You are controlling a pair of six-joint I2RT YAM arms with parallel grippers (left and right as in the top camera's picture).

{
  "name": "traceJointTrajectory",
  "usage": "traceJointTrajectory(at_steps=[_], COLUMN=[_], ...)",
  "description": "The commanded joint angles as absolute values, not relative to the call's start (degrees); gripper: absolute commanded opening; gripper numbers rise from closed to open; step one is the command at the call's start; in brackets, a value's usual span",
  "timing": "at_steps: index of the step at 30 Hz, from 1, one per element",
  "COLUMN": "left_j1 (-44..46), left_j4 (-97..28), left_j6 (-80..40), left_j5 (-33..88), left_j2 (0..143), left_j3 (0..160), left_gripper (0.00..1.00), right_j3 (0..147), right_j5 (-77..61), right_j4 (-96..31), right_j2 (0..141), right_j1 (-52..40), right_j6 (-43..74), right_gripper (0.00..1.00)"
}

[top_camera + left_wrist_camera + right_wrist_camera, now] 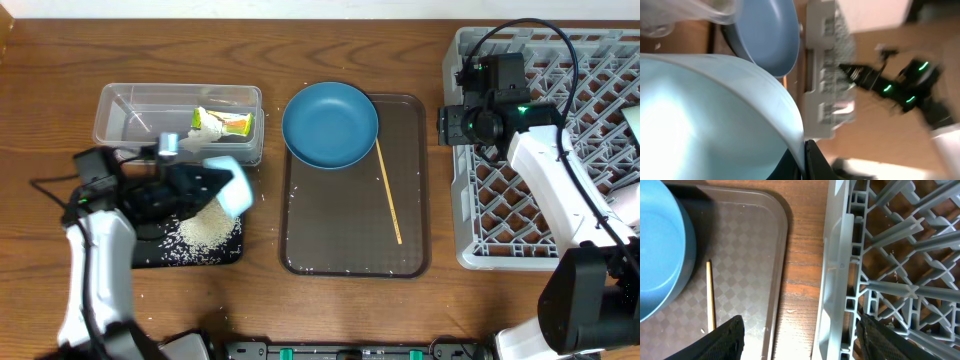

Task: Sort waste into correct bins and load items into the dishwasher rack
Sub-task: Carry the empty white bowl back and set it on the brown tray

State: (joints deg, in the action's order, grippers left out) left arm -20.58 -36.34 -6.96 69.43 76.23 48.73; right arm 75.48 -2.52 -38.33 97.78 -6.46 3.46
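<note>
My left gripper is carrying the empty mint-green bowl (235,193), and the brown serving tray has open room (345,200) below the dark-blue bowl. My left gripper should keep moving the mint-green bowl there until it sits upright.
My left gripper (215,185) is shut on the rim of the mint-green bowl (230,183), tilted on its side over the black tray (150,252); the bowl fills the left wrist view (705,115). White rice-like grains (208,232) lie heaped on the tray. The snack wrapper (222,122) lies in the clear tub (120,110). The dark-blue bowl (330,124) and the wooden stick (388,190) sit on the brown serving tray (350,262). My right gripper (799,335) is open and empty over the grey rack's (480,240) left edge.
The rack's left wall (837,280) and the brown tray's right rim (780,280) lie close together with a strip of wood table between. Loose grains are scattered on the brown tray and by the black tray. Something white sits at the rack's right edge (632,118).
</note>
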Motion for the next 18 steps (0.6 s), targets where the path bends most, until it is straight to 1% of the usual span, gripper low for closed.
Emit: traceJointTrajectory(at_steps=[1, 3, 8, 14, 18], left_j1=[-13.08, -6.87, 7.27, 21.65, 28.25], left_j4=[-34.65, -33.1, -29.54, -22.5, -17.23], left_j6=[-8.91, -11.6, -13.56, -13.69, -15.42], left_j5=[57.95, 51.46, 39.62, 31.33, 25.82], left_j2=[71.35, 69.82, 71.11, 76.51, 81.67], left_j3=[50.52, 50.52, 50.52, 50.52, 50.52], left_gripper=[0.06, 0.06, 0.06, 0.06, 0.06], right_j3=[75.77, 75.77, 75.81, 76.12, 76.12], right_j5=[-1.93, -1.93, -1.91, -1.91, -1.91], right_j4=[-38.35, -38.33, -38.35, -38.22, -38.22], right_j2=[97.71, 97.62, 97.03, 95.13, 93.76], right_j1=[-5.85, -5.85, -5.8, -5.52, -5.54], right_j6=[3.6, 3.6, 3.6, 3.57, 3.6], right_gripper=[0.72, 0.72, 0.72, 0.73, 0.74])
